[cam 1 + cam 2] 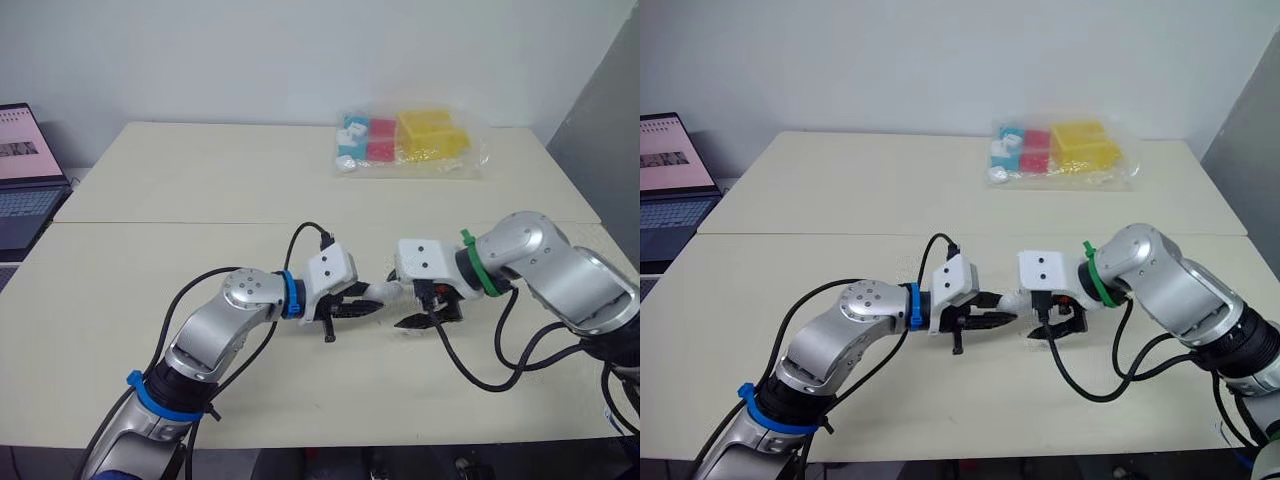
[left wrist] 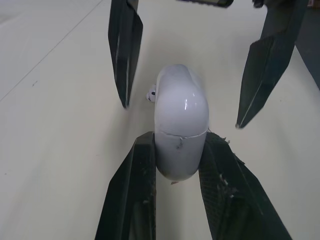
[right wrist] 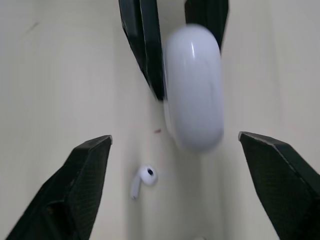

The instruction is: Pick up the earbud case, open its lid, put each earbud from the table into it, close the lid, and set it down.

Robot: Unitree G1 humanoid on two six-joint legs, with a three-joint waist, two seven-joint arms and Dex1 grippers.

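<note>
I am looking at the white earbud (image 3: 144, 180) lying outside the white earbud case (image 3: 194, 90), so I should expect an empty socket inside when I bring the earbud over.
My left gripper (image 1: 366, 305) is shut on the white earbud case (image 2: 180, 125), gripping its lower half and holding it just above the table with the lid closed. Facing it from the right, my right gripper (image 3: 175, 137) stands open, its fingers (image 2: 265, 70) spread on either side of the case's far end without touching it. Two white earbuds (image 3: 143, 181) lie on the table under and beside the case, one of them visible near one right finger.
A clear bag of coloured blocks (image 1: 410, 140) lies at the table's back right. A laptop (image 1: 25, 170) stands off the left side. Black cables hang from both wrists near the front edge of the table (image 1: 150, 250).
</note>
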